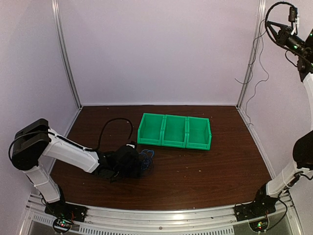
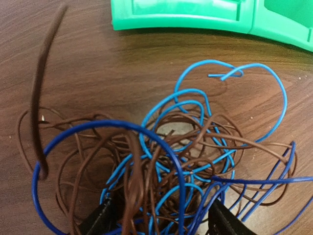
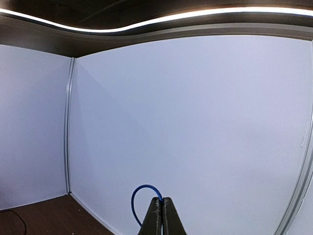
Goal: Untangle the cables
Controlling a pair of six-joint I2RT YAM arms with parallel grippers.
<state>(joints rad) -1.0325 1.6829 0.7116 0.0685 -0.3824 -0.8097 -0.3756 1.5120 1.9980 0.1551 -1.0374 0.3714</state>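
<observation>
The blue cable (image 1: 254, 61) is hanging free of the heap of cables and past the green bin, so the robot's right gripper should swing back and bring the cable down into the bin's nearest section (image 1: 199, 131).
The cables (image 2: 186, 152) lie in a tangled bunch on the dark wooden table: light blue, dark blue and brown-black wires. In the top view the bunch (image 1: 145, 159) sits left of centre. My left gripper (image 2: 164, 223) is low over the bunch and open, its two black fingers (image 2: 100, 220) standing on either side of several strands. It also shows in the top view (image 1: 132, 164). My right gripper (image 3: 163, 200) is raised high at the top right (image 1: 274, 29), shut on a short loop of blue cable (image 3: 138, 195) that curls from its tips.
A green bin (image 1: 173, 130) with three compartments stands behind the bunch, and its front wall shows in the left wrist view (image 2: 195, 14). A thick black hose (image 1: 115, 125) arcs above the left arm. Thin wires (image 1: 254, 63) hang beside the right corner post.
</observation>
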